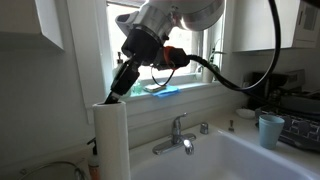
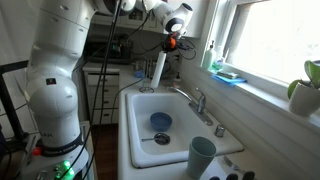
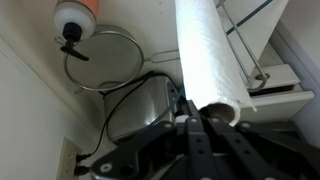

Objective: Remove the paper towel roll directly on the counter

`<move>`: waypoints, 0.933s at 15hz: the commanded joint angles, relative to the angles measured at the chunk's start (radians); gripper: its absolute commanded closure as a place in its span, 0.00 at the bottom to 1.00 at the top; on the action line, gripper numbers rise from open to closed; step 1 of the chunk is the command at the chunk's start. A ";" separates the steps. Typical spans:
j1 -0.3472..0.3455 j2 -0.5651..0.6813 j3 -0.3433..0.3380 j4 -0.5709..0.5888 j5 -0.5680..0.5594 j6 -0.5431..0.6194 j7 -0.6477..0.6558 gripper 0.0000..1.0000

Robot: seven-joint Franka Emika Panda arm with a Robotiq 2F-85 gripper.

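Observation:
I should keep lowering the paper towel roll (image 1: 112,143) with my gripper until its base rests on the counter (image 2: 153,87) beside the sink, because the roll hangs upright by its rim over that spot.
The paper towel roll (image 1: 110,140) is a tall white cylinder that my gripper holds upright above the corner of the pale counter (image 2: 135,165), beside the white sink and chrome faucet (image 1: 178,135). It also shows in an exterior view (image 2: 158,68) and in the wrist view (image 3: 205,55), where its dark hollow core faces the fingers. My gripper (image 1: 120,88) is at the roll's top end, also seen in an exterior view (image 2: 166,42). In the wrist view my gripper (image 3: 197,112) has its fingers closed on the roll's rim, one fingertip at the core. The roll's base is visible in an exterior view.
A teal cup (image 2: 202,155) stands on the counter's front corner. A blue item (image 2: 160,122) lies in the sink basin. A blue sponge (image 1: 165,90) rests on the windowsill. A metal appliance with a black cable (image 3: 140,105) and a wire rack (image 3: 105,60) lie behind the roll.

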 commanded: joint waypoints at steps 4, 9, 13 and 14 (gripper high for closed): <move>-0.010 0.063 0.034 0.026 -0.071 0.094 -0.004 1.00; -0.016 0.092 0.057 0.030 -0.076 0.145 -0.010 1.00; -0.022 0.101 0.069 0.026 -0.075 0.151 -0.012 1.00; -0.024 0.101 0.071 0.025 -0.072 0.152 -0.013 1.00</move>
